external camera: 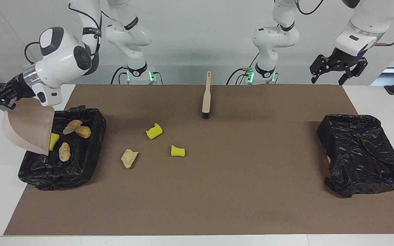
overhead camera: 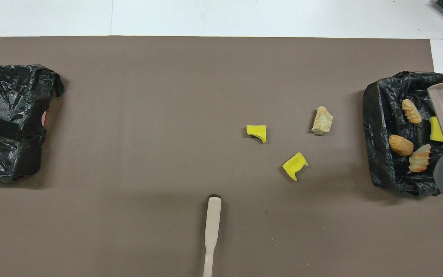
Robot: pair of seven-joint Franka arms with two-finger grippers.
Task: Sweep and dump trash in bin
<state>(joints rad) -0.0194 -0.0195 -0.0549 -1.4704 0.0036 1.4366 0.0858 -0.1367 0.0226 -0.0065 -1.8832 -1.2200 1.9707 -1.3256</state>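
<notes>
The black bag (overhead camera: 10, 99) hangs over the bin's pink side (overhead camera: 44, 118), so this bin will catch the trash inside the bag when the robot tips the dustpan.
My right gripper (external camera: 2, 97) is shut on the handle of the beige dustpan (external camera: 29, 128), which hangs tilted, mouth down, over the black-lined bin (external camera: 94, 136) at the right arm's end. In that bin (overhead camera: 375, 127) lie two beige crumbs (external camera: 64, 151), a brown lump (external camera: 83, 131) and a yellow sponge chunk (external camera: 54, 140), half hidden by the dustpan (overhead camera: 442, 96). On the brown mat lie two yellow sponge chunks (external camera: 154, 131) (external camera: 178, 151) and a beige crumb (external camera: 129, 158). My left gripper (external camera: 327, 82) is open and empty, raised above the table's edge at the left arm's end.
A beige brush (external camera: 206, 97) lies on the mat midway between the arms, close to the robots, bristles pointing away from them. A second bin (external camera: 361, 153), covered by a crumpled black bag, stands at the left arm's end.
</notes>
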